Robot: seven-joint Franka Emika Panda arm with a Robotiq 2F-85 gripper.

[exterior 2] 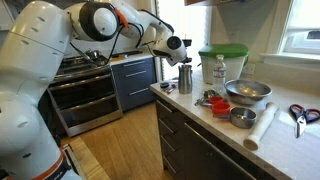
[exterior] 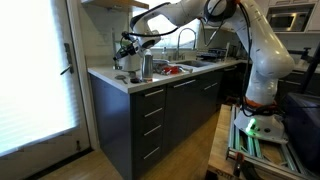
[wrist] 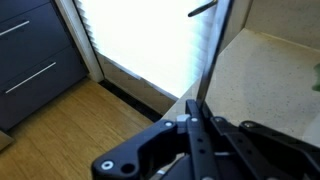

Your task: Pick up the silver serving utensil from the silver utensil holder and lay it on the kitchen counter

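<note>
The silver serving utensil (wrist: 214, 50) is free of the silver utensil holder. My gripper should go on carrying it over the open kitchen counter (wrist: 262, 85) and let go of it there.
In the wrist view my gripper (wrist: 197, 106) is shut on the thin handle of the silver serving utensil (wrist: 215, 50). The utensil runs up and away from the jaws, dark against the bright window, its head near the top edge. Under it lies the speckled kitchen counter (wrist: 270, 80). In both exterior views the gripper (exterior: 128, 46) (exterior 2: 174, 47) hangs above the counter's end (exterior: 108, 77), about level with the top of the silver utensil holder (exterior: 146, 66) (exterior 2: 185, 77) and off to its side. The utensil itself is too thin to make out there.
Further along the counter stand a white container with a green lid (exterior 2: 222, 62), a clear bottle (exterior 2: 219, 72), two metal bowls (exterior 2: 247, 92), a rolling pin (exterior 2: 262, 126) and scissors (exterior 2: 302, 114). A faucet (exterior: 185, 40) rises behind the holder. A bright glass door (exterior: 35, 70) stands beyond the counter's end.
</note>
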